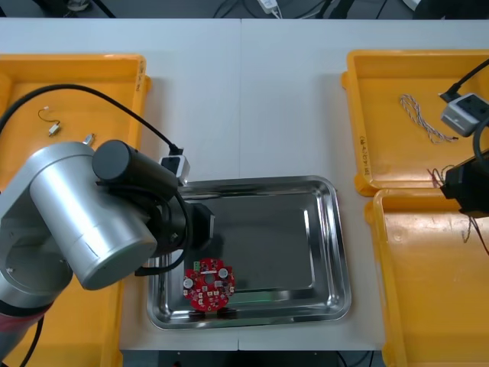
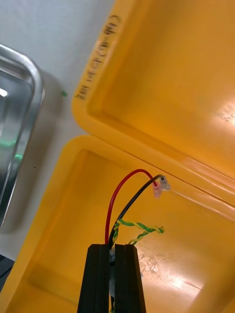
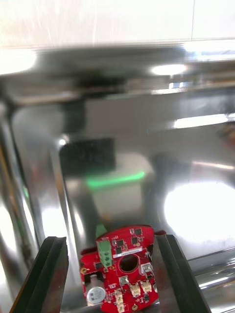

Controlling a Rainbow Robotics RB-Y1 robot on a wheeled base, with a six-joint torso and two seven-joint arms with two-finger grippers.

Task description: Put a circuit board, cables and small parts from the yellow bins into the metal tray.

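Observation:
I expect the wire to come along and keep its bend when I carry the part, because a thin curled wire runs from the small metal part (image 1: 53, 130).
A round red circuit board (image 1: 210, 284) lies flat in the near left corner of the metal tray (image 1: 325, 252). My left gripper (image 3: 108, 239) is open low over the tray (image 3: 147, 127). Its fingers stand on either side of the board (image 3: 122, 274), with a gap on one side. My right gripper (image 2: 116, 274) is shut on a cable bundle (image 2: 128, 195) of red and black wires with a small connector, plus a twisted yellow-green strand. It hangs above the near right yellow bin (image 2: 54, 220). In the front view the right gripper (image 1: 463, 191) is at the right edge.
A twisted cable (image 1: 424, 116) lies in the far right bin (image 1: 382, 84). Small metal parts (image 1: 52, 127) sit in the far left bin (image 1: 92, 73). The left arm (image 1: 84, 214) covers the tray's left rim. The tray's corner (image 2: 29, 98) is beside the right bins.

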